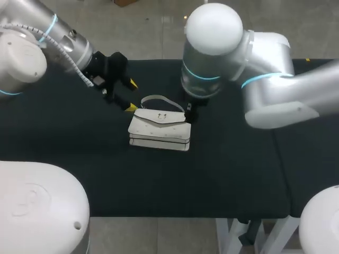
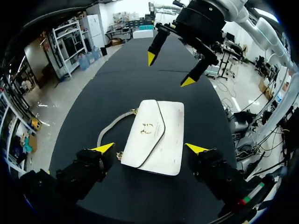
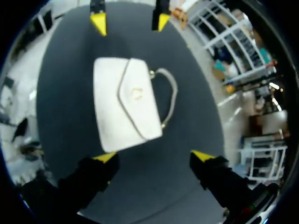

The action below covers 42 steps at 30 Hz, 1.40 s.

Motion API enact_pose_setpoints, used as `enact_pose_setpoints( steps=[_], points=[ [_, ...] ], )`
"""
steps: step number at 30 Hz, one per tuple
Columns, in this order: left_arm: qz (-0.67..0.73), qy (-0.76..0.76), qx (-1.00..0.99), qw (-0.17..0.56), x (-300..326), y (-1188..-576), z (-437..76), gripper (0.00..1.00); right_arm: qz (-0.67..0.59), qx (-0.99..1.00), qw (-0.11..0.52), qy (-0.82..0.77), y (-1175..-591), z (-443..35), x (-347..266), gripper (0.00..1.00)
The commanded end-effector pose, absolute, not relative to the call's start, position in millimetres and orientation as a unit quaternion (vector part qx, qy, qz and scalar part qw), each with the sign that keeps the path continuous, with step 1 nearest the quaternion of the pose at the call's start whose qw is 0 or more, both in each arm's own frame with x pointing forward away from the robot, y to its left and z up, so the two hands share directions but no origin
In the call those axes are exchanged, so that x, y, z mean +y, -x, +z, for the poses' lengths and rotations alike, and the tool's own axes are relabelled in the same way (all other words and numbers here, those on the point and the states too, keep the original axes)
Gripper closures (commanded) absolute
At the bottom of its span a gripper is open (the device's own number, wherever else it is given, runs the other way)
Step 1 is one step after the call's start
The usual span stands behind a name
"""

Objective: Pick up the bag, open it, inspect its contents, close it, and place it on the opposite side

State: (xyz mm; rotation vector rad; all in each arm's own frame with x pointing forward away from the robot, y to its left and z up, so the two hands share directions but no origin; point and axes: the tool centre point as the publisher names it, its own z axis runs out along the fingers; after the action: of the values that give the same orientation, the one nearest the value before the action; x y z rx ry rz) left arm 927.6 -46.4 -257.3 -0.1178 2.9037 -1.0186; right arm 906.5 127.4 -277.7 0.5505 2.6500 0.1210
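Observation:
My gripper is about to pull the bag's edge. The bag's flap lies flat against the bag's front, so the bag will slide along flat and closed when I pull.
A white handbag lies flat on the black table with its flap closed, a gold clasp on the flap. Its grey handle curves out from the bag's far edge. My left gripper hangs open just left of the handle. In its own view the bag lies under the spread yellow tips, untouched. My right gripper is open above the bag's right end. In the head view my right arm hides most of that gripper. The two grippers face each other across the bag.
The black cloth table stretches wide on both sides of the bag, with a seam right of the middle. My right arm's large joint hangs over the table's far middle. Nothing else lies on the cloth.

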Motion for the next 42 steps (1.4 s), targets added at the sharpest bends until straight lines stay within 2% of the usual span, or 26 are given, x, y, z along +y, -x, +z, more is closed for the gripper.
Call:
enact_pose_setpoints(
  steps=[1, 4, 7, 21, 22, 27, 29, 37, 42],
  points=[
    [-0.256, 0.395, 0.877, -0.1, -53.5, -926.1, -250.5, 0.0, 0.024, 0.875, -0.041, -0.482, -931.4, -263.3, 120.4, 0.0],
    [-0.246, 0.469, 0.834, -0.154, -56.6, -921.5, -253.6, 0.0, 0.063, 0.78, -0.114, -0.613, -930.0, -261.8, 110.4, 0.0],
    [-0.24, 0.514, 0.813, -0.134, -58.7, -915.0, -259.2, 0.0, 0.085, 0.733, -0.143, -0.659, -921.7, -264.5, 105.0, 0.0],
    [-0.24, 0.514, 0.813, -0.134, -58.7, -915.0, -259.2, 0.0, 0.085, 0.733, -0.143, -0.659, -921.7, -264.5, 105.0, 0.0],
    [-0.251, 0.553, 0.779, -0.154, -61.4, -918.5, -261.3, 0.0, 0.085, 0.733, -0.143, -0.659, -921.7, -264.5, 105.0, 0.0],
    [-0.251, 0.646, 0.686, -0.222, -59.8, -912.0, -267.8, 0.0, 0.126, 0.642, -0.204, -0.728, -918.1, -270.1, 104.5, 0.0],
    [-0.251, 0.662, 0.663, -0.243, -56.4, -909.5, -269.2, 0.0, 0.141, 0.607, -0.249, -0.741, -915.3, -272.0, 102.9, 0.0],
    [-0.268, 0.689, 0.607, -0.293, -43.8, -905.8, -281.6, 0.0, 0.213, 0.521, -0.268, -0.782, -906.9, -282.5, 109.1, 0.0],
    [-0.282, 0.683, 0.605, -0.295, -40.9, -900.5, -290.2, 0.0, 0.25, 0.501, -0.299, -0.773, -903.5, -294.6, 117.7, 0.0]
  ],
)
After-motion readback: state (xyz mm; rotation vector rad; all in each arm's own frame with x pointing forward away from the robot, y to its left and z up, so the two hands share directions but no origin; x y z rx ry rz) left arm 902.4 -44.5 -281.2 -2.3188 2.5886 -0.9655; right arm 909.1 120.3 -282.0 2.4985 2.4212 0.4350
